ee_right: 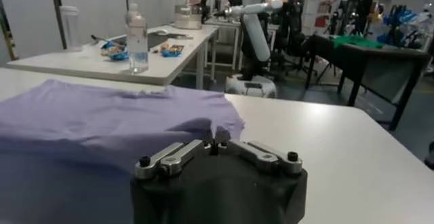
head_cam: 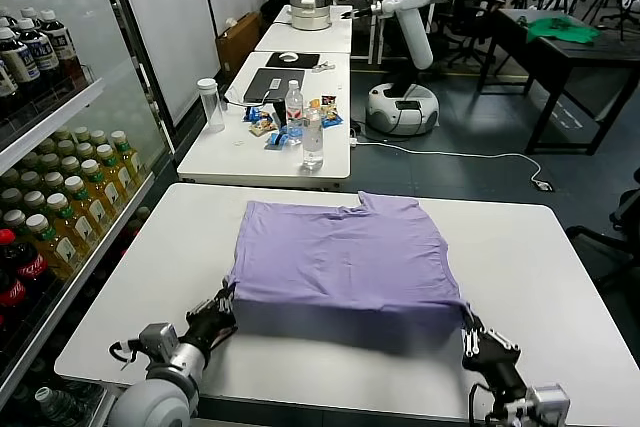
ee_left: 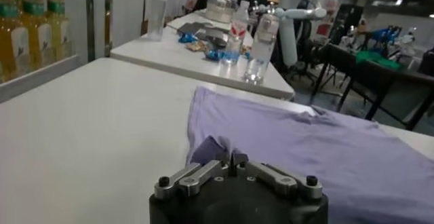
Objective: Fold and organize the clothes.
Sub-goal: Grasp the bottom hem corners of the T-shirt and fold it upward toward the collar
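Note:
The T-shirt lies by the table's far edge [head_cam: 310, 190], the T-shirt's near edge raised, so next my left gripper lowers the T-shirt's corner [head_cam: 236, 285], retakes it and drags the T-shirt closer.
The lavender T-shirt [head_cam: 345, 257] lies on the white table [head_cam: 140, 287], its near part doubled over. My left gripper [head_cam: 226, 303] is shut on the shirt's near left corner, left of the table's middle. My right gripper [head_cam: 466, 323] is shut on the near right corner. In the left wrist view the shirt [ee_left: 305, 144] spreads away from my left gripper [ee_left: 230, 157], its jaws pinched on a fold. In the right wrist view my right gripper [ee_right: 215, 142] pinches the shirt's edge [ee_right: 102, 120].
A second white table [head_cam: 275, 127] behind carries water bottles [head_cam: 312, 137], snacks and a tall clear cup [head_cam: 210, 104]. A drinks fridge [head_cam: 50, 147] stands at the left. Another robot [head_cam: 405, 37] and a dark table with a green cloth [head_cam: 563, 29] stand farther back.

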`<action>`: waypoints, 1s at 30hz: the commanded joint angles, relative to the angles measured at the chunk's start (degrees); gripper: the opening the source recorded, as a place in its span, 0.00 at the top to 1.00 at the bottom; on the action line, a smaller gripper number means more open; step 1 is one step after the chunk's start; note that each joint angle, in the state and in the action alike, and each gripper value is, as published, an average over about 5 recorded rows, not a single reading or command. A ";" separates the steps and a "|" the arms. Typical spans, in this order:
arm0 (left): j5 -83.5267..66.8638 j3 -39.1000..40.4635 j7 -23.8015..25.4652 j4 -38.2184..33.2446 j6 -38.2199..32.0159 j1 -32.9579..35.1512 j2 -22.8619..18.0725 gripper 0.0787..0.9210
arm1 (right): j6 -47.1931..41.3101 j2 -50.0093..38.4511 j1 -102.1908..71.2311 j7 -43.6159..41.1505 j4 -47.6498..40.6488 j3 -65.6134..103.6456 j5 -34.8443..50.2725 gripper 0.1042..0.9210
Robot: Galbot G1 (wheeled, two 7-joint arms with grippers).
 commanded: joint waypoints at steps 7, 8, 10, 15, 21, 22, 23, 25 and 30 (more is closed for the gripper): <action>1.71 2.26 1.01 10.20 -0.66 -9.53 1.16 0.97 | -3.14 -5.91 17.41 -0.71 -12.83 -5.33 0.84 0.98; 2.67 2.62 1.22 10.69 -0.66 -9.89 1.14 0.97 | -3.24 -5.87 17.88 -0.81 -13.48 -5.82 0.44 0.98; 4.66 3.43 1.59 11.67 -0.61 -10.56 1.09 0.97 | -3.32 -5.77 18.73 -0.98 -14.71 -6.72 -0.37 0.98; 8.33 5.35 2.11 14.47 -0.47 -12.07 0.60 0.97 | -3.36 -5.67 20.48 -1.67 -17.43 -8.90 -3.03 0.98; 11.34 7.05 2.19 17.33 -0.49 -13.73 -0.47 0.97 | -3.75 -5.35 22.47 -1.74 -20.49 -11.11 -4.40 0.98; 11.67 7.24 2.17 17.70 -0.50 -13.99 -0.64 0.97 | -4.02 -5.22 22.71 -1.71 -20.80 -11.45 -4.63 0.98; 11.94 7.40 2.14 18.06 -0.51 -14.25 -0.80 0.97 | -4.48 -5.06 22.94 -1.68 -21.02 -11.78 -4.94 0.98; 12.19 7.59 2.08 18.55 -0.52 -14.66 -1.05 0.97 | -5.47 -4.66 23.28 -1.53 -21.27 -12.41 -5.54 0.97; 12.33 7.68 2.00 19.02 -0.72 -15.32 -1.52 0.86 | -6.89 -3.53 22.46 -1.18 -19.92 -12.55 -6.81 0.84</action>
